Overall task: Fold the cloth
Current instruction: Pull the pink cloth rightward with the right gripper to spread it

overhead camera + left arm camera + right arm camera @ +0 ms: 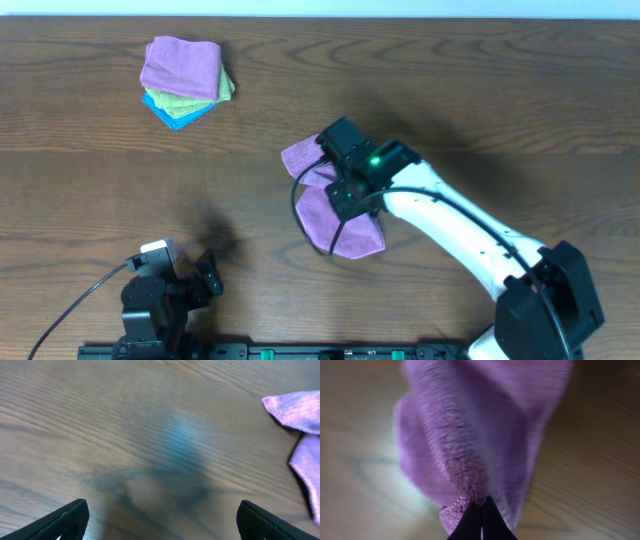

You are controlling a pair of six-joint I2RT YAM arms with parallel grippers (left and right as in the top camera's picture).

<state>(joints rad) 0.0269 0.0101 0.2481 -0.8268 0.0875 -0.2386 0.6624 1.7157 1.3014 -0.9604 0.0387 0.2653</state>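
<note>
The fingers of the robot's right gripper hold one fold of the purple cloth while the rest lies crumpled [360,238], so the gripper should keep pulling the cloth toward the open wood [480,168] until it spreads out.
A purple cloth [335,222] lies crumpled in the middle of the wooden table. My right gripper [345,172] is above it, shut on a bunched fold of it. In the right wrist view the cloth [485,425] hangs from the closed fingertips [481,505], lifted off the table. My left gripper [190,275] is open and empty near the front left edge. In the left wrist view its two fingers [162,520] are wide apart over bare wood, and the cloth's edge [300,415] shows at the far right.
A stack of folded cloths [186,78], purple on top of green and blue, sits at the back left of the table. The right arm [470,235] stretches in from the front right corner.
</note>
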